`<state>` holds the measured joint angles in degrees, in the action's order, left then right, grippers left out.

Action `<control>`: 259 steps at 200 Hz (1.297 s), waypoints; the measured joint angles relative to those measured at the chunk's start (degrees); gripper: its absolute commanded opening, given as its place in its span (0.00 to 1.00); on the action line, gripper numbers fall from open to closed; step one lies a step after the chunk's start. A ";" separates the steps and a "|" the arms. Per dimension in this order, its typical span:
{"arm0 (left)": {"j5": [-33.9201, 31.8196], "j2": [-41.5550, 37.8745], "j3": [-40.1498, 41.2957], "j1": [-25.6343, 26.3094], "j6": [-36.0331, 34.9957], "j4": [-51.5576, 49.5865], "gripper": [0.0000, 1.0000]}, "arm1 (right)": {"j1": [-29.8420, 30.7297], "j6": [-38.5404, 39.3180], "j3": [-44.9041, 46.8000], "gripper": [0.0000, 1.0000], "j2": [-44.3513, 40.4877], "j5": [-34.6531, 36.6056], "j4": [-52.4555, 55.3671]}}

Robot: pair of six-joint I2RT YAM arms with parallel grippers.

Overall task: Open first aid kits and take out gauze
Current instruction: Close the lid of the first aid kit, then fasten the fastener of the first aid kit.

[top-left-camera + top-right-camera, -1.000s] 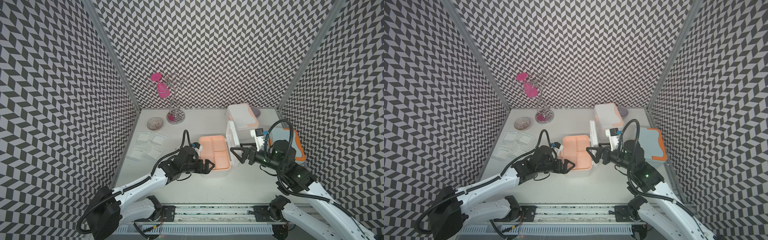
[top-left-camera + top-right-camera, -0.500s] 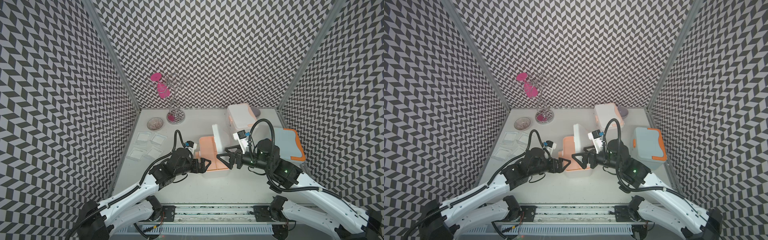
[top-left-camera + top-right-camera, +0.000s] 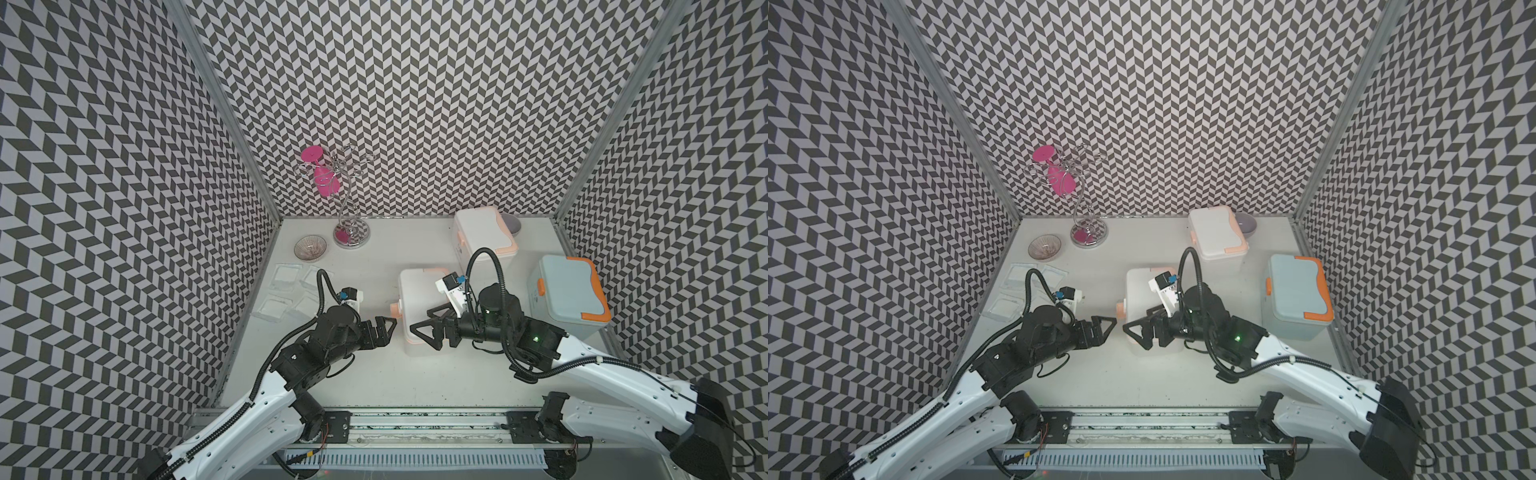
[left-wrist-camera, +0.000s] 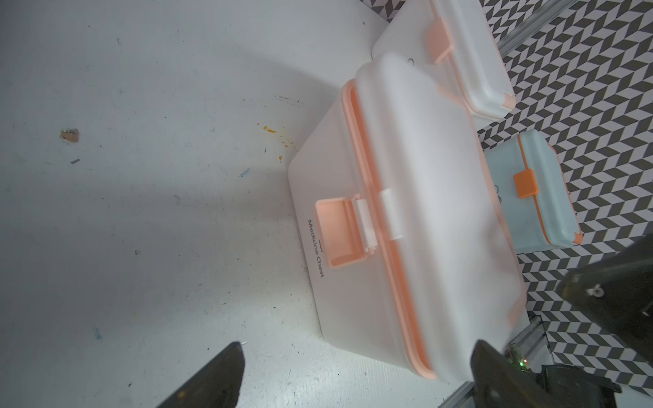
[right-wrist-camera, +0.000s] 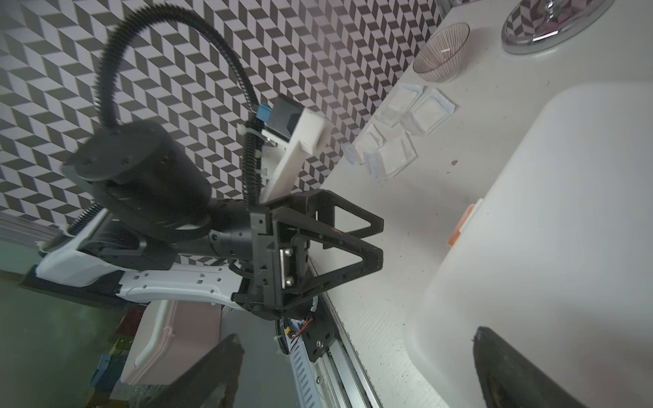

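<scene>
Next, I push the latch up with my left gripper while my right gripper braces the kit, because the middle kit's peach latch sticks out below the closed lid.
Three first aid kits stand with lids down in both top views: a white one mid-table, a white one at the back and a pale blue one at the right. The middle kit has its peach latch flipped out. Several gauze packets lie by the left wall. My left gripper is open just left of the middle kit. Over that kit's front corner hovers my right gripper, open and empty.
A wire stand carrying a pink glass rises at the back left, with a ribbed glass bowl beside it. A grey bowl sits behind the back kit. The metal rail runs along the front edge.
The middle kit's lid has come down from open to shut over its peach tray. My right gripper swung left with it. My left gripper drew back a little from the kit.
</scene>
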<state>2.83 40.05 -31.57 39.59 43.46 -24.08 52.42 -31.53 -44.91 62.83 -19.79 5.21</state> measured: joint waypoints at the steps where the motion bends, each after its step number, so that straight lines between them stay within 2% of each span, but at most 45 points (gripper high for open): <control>1: 0.00 0.00 0.00 0.00 -0.02 0.00 1.00 | 0.02 -0.02 0.02 1.00 0.11 0.02 0.00; 44: 1.33 0.17 0.00 -0.26 -0.04 0.68 1.00 | 0.07 -0.07 -0.04 1.00 2.69 2.89 3.28; 81: 5.88 2.10 -0.04 -0.94 -0.28 3.93 1.00 | -0.33 -0.70 -0.02 1.00 -3.50 12.61 7.26; 105: 8.94 3.13 0.31 -2.03 -0.28 6.58 1.00 | -3.54 -0.61 -0.04 1.00 -7.96 16.59 8.92; 125: 12.35 4.83 1.42 -5.57 -0.28 8.76 1.00 | -7.91 0.02 -0.04 1.00 -8.94 17.86 10.38; 157: 16.63 7.65 3.85 -13.86 -0.22 11.91 1.00 | -14.34 2.43 -0.04 1.00 -8.28 17.09 11.82; 187: 23.58 10.67 7.32 -20.06 1.77 19.56 1.00 | -16.81 4.59 -0.04 0.95 -4.55 14.43 11.47; 223: 33.62 14.40 12.63 -20.24 6.36 32.33 1.00 | -17.33 6.43 0.37 0.92 0.04 9.64 10.16; 259: 37.97 16.17 12.94 -17.62 7.96 41.00 1.00 | -17.35 7.63 1.49 0.91 1.92 4.33 7.85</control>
<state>40.80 56.23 -18.63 21.98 51.42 16.93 35.07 -23.90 -43.42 64.75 -15.46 13.06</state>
